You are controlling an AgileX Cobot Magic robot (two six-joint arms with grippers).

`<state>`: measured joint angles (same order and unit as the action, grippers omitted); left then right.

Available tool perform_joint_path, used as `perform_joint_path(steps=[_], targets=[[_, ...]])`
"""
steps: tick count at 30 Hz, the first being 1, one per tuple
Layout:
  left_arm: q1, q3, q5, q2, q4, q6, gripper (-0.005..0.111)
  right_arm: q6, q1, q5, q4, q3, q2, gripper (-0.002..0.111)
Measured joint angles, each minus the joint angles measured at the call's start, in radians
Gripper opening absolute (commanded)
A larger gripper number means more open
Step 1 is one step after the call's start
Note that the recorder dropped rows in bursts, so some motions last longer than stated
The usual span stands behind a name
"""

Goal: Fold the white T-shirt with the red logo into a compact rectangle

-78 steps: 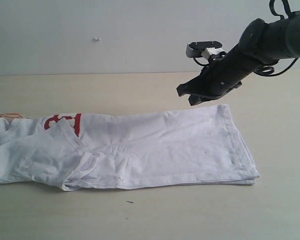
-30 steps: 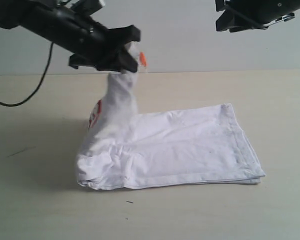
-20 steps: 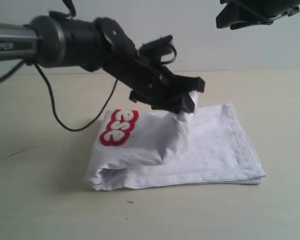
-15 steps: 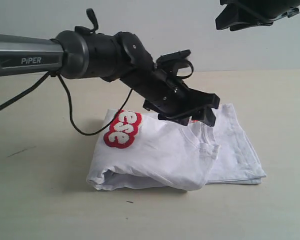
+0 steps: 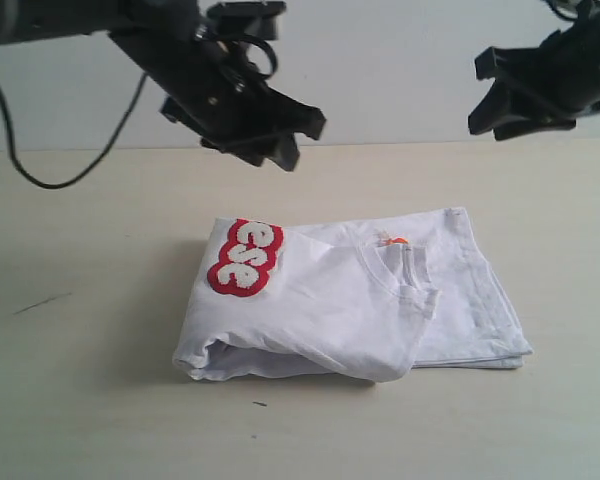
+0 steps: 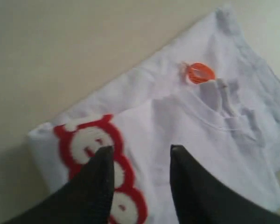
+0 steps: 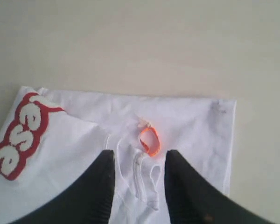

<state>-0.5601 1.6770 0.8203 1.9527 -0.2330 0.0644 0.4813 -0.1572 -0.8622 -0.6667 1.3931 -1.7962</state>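
The collar lies bunched next to the orange tag, a long way from the robot's left gripper, so next the right gripper raises the collar and pulls it away from the logo.
The white T-shirt lies folded over itself in a thick bundle on the table, collar and orange neck tag on top. Part of the red logo shows at the bundle's far left corner. My left gripper hangs open well above the shirt's left half, holding nothing. In the left wrist view that gripper frames the logo and the cloth far below. My right gripper hovers open, high at the right. Its wrist view shows the gripper above the tag and shirt.
The shirt rests on a beige table in front of a pale wall. A black cable loops down from the left arm. A small dark speck lies on the table in front of the shirt.
My left gripper carried the collar end rightward over the shirt's body, laid it down, let go and rose up and to the left. The right gripper rose.
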Motion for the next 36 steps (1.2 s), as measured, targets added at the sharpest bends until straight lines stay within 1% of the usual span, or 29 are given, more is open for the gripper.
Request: perform_joint_path(steps=[4,10,13,18,22,24,26,29,32,33,36], targets=[[0.086,-0.113,-0.034,-0.126,0.013,0.005,0.037,0.072,0.002,-0.012,-0.054,-0.024,-0.093,0.038],[0.197,-0.260,-0.052,-0.236,0.017,0.029,0.037,0.165,0.026,-0.033,-0.070,-0.027,-0.222,0.051],[0.240,-0.330,-0.091,-0.263,0.012,0.035,0.037,0.221,0.035,-0.046,-0.089,-0.027,-0.267,0.053],[0.266,-0.407,-0.167,-0.302,-0.003,0.044,0.037,0.275,0.064,-0.045,-0.110,-0.027,-0.317,0.053],[0.268,-0.421,-0.186,-0.313,-0.009,0.048,0.037,0.301,0.078,-0.030,-0.127,-0.027,-0.355,0.052],[0.268,-0.424,-0.191,-0.313,-0.011,0.048,0.037,0.309,0.084,-0.025,-0.129,-0.027,-0.370,0.049],[0.268,-0.424,-0.195,-0.313,-0.011,0.048,0.037,0.314,0.084,-0.023,-0.129,-0.027,-0.385,0.042],[0.268,-0.424,-0.198,-0.313,-0.011,0.051,0.036,0.315,0.084,-0.018,-0.129,-0.027,-0.392,0.025],[0.268,-0.424,-0.203,-0.313,-0.013,0.050,0.036,0.335,0.084,-0.020,-0.129,-0.027,-0.394,0.004],[0.268,-0.424,-0.203,-0.313,-0.013,0.050,0.036,0.348,0.084,-0.024,-0.129,-0.027,-0.394,0.000],[0.268,-0.424,-0.205,-0.313,-0.025,0.052,0.036,0.390,0.085,-0.056,-0.131,-0.024,-0.394,0.000]])
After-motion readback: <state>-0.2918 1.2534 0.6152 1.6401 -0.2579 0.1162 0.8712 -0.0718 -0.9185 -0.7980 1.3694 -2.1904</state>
